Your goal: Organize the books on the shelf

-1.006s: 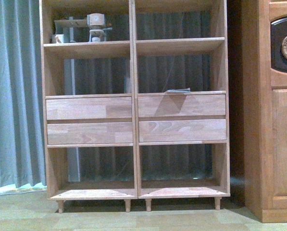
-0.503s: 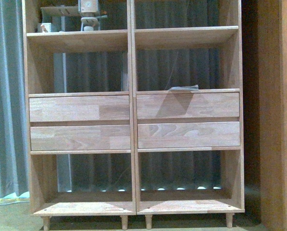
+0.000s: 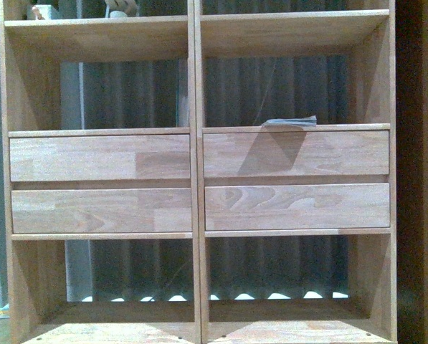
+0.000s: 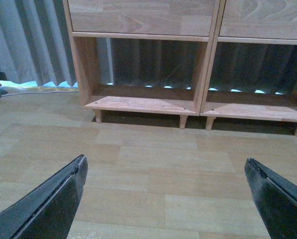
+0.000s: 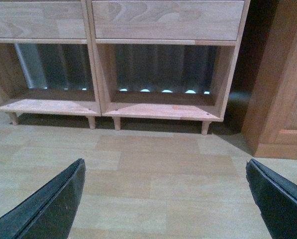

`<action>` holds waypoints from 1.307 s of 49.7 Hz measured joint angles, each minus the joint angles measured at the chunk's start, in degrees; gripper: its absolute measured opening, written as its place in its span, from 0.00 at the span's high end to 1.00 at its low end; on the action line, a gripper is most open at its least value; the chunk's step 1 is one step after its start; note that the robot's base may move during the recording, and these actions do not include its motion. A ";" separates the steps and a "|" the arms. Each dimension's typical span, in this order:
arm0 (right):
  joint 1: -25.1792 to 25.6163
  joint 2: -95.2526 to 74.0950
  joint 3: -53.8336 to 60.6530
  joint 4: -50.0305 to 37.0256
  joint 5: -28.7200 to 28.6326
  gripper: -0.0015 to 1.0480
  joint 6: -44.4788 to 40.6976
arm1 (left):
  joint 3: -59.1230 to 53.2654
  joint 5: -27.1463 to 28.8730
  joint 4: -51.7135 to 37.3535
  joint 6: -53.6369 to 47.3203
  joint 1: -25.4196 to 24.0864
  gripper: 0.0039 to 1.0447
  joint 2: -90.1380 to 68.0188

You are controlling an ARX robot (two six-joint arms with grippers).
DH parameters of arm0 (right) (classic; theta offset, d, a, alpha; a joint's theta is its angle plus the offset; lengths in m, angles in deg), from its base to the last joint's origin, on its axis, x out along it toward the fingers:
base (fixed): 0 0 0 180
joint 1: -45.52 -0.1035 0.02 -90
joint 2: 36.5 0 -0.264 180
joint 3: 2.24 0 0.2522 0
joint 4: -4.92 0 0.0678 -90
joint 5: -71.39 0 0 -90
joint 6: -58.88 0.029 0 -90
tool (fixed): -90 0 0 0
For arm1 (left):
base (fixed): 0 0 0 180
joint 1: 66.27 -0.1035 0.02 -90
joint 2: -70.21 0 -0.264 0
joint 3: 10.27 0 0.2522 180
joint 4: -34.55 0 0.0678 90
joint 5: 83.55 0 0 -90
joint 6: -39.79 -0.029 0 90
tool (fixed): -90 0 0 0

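Note:
The white-covered book (image 3: 290, 122) will lean at an angle toward an upright book (image 3: 184, 97) when I set it down, because that upright book stands against the shelf's middle divider.
The light wood shelf (image 3: 196, 179) fills the front view, with four drawer fronts in its middle. A slim white-covered book (image 3: 291, 121) lies flat in the right compartment just above the upper right drawer. The white-covered book is the one lying flat above the upper right drawer. Neither gripper shows in the front view. My left gripper (image 4: 165, 169) is open and empty, its dark fingers (image 4: 53, 204) wide apart over the wooden floor in front of the shelf's lower left compartment (image 4: 138, 104). My right gripper (image 5: 164, 169) is open and empty over the floor in front of the lower right compartment (image 5: 163, 110).
A darker wood cabinet (image 5: 282, 99) stands right beside the shelf on the right. A grey curtain (image 4: 29, 45) hangs behind and to the left of the shelf. Small objects (image 3: 45, 11) stand on the upper left shelf board. The shelf stands on short legs (image 5: 204, 128).
The shelf has grown larger in the front view and its legs have dropped out of frame. The darker wood cabinet is now mostly out of frame to the right. The flat book has not moved.

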 joint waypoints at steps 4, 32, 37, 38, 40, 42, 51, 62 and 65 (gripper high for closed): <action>0.00 0.00 0.00 0.00 0.00 0.07 0.00 | 0.00 -0.02 0.00 0.02 0.00 0.07 0.00; 0.00 -0.02 0.00 0.00 0.02 0.07 0.00 | 0.00 -0.02 0.00 0.02 0.00 0.07 0.00; 0.00 0.00 0.00 0.00 0.00 0.07 0.00 | 0.00 0.00 0.00 0.02 0.00 0.07 0.00; 0.00 -0.02 0.00 0.00 0.02 0.07 0.00 | 0.00 0.00 0.00 0.02 0.00 0.07 0.00; 0.00 -0.02 0.00 0.00 0.04 0.07 0.00 | 0.00 -0.04 0.00 0.02 0.00 0.07 0.00; 0.00 -0.02 0.00 0.00 0.02 0.07 0.00 | 0.00 -0.02 0.00 0.02 0.00 0.07 0.00; 0.00 0.00 0.00 0.00 0.00 0.07 0.00 | 0.00 -0.02 0.00 0.00 0.00 0.07 0.00; 0.00 0.00 0.00 0.00 0.02 0.07 0.00 | 0.00 0.00 0.00 0.00 0.00 0.07 0.00; 0.00 -0.02 0.00 0.00 0.00 0.07 0.00 | 0.00 0.00 0.00 0.02 0.00 0.07 0.00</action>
